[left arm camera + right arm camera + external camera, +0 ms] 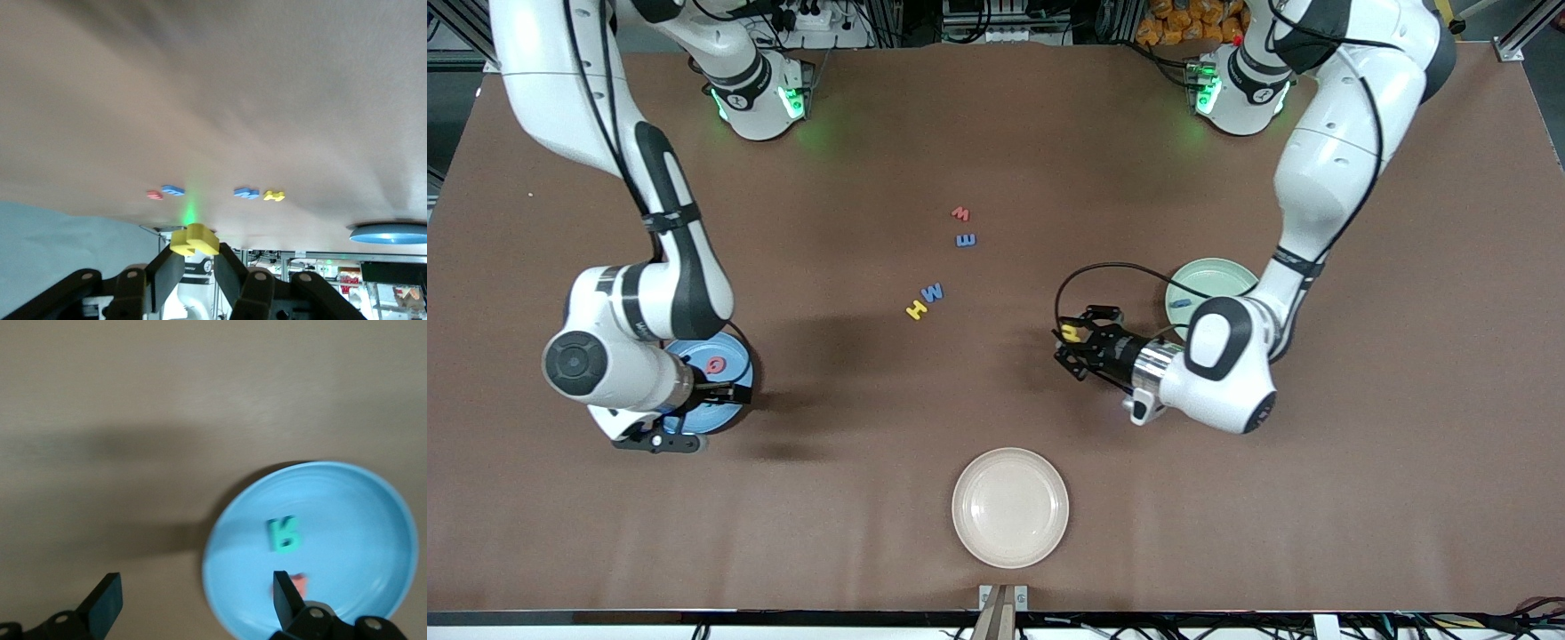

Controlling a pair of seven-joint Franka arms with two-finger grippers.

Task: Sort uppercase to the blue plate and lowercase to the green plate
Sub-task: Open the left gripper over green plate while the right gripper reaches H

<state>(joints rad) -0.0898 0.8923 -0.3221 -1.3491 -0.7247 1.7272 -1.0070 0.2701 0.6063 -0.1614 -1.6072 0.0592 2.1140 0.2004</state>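
I should keep moving my left gripper to the green plate [1216, 277] until it lets go inside the green plate's rim, because the yellow letter [1070, 332] hangs free at the ends of the fingers and the plate has open room.
My left gripper [1069, 342] is shut on the yellow r-like letter [1065, 332] over the bare table beside the green plate [1214, 271]. The letter shows pinched at the fingertips in the left wrist view [195, 241]. The dark blue i [1181, 303] lies in the green plate. My right gripper [725, 388] is open and empty over the edge of the blue plate [734, 351]. That plate holds the red Q [716, 364] and the teal R [285, 535]. Yellow H [915, 309], blue W [933, 292], blue m [966, 240] and red w [960, 213] lie mid-table.
A cream plate [1009, 507] sits near the front edge, nearer the camera than the loose letters. The brown table cloth [996, 133] covers the whole table. The right arm's wrist hides part of the blue plate in the front view.
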